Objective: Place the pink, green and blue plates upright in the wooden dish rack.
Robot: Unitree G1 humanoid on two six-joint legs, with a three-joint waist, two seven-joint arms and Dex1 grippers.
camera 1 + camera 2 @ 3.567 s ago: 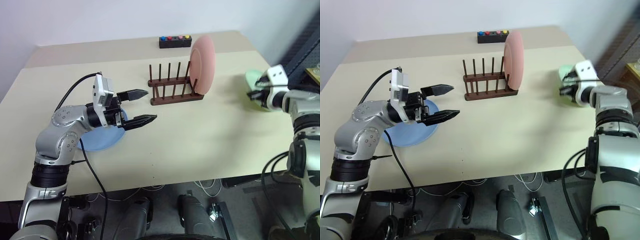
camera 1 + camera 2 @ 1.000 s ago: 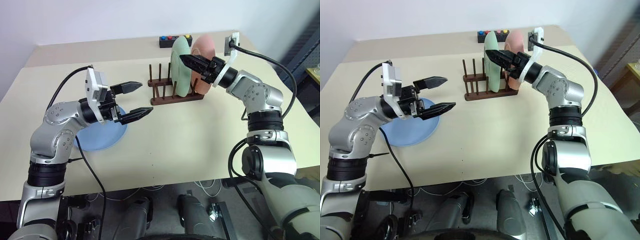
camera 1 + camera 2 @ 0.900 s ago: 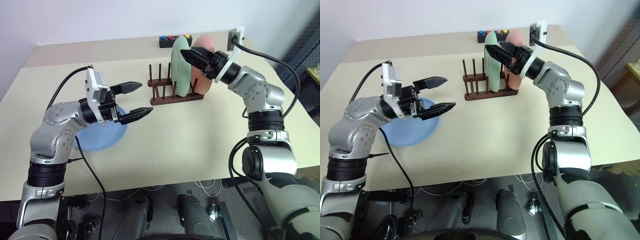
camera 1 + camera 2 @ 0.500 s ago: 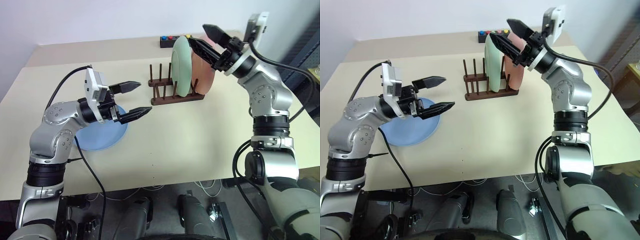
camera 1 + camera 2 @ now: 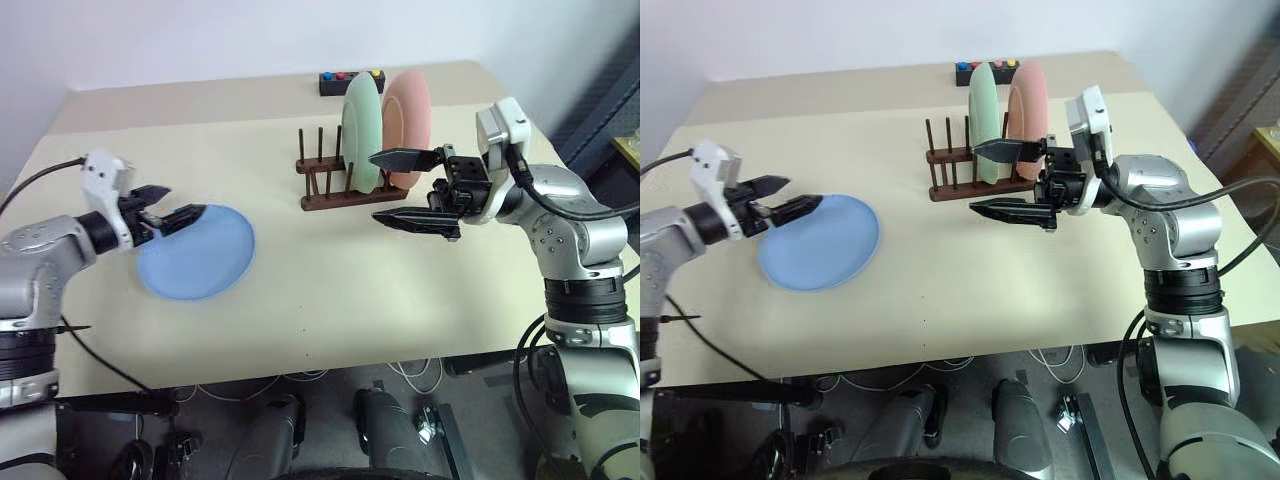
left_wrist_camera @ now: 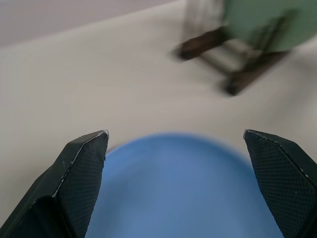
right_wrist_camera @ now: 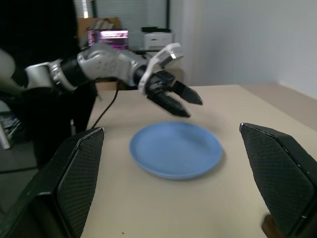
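I should move my left gripper back and pinch the blue plate's rim (image 5: pixel 143 268) farthest from the dish rack with it before lifting, because my left gripper's fingers are above the flat blue plate's side (image 5: pixel 196 242).
The blue plate (image 5: pixel 197 252) lies flat on the table, left of the wooden dish rack (image 5: pixel 345 190). The green plate (image 5: pixel 361 133) and the pink plate (image 5: pixel 410 115) stand upright in the rack, side by side. My left gripper (image 5: pixel 185 203) is open and empty, just above the blue plate's left rim, pointing across it. My right gripper (image 5: pixel 372 187) hovers open and empty in front of the rack, pointing left. The right wrist view looks across at the blue plate (image 7: pixel 176 148) and the left gripper (image 7: pixel 185 101).
A small black box with coloured buttons (image 5: pixel 350 82) sits at the table's far edge behind the rack. Bare tabletop (image 5: pixel 330 290) stretches between the blue plate and the rack, and in front of both.
The right gripper has let go of the green plate in the rack, pulled back and turned to point left. The left gripper has swung left, from the blue plate's right side to its left rim.
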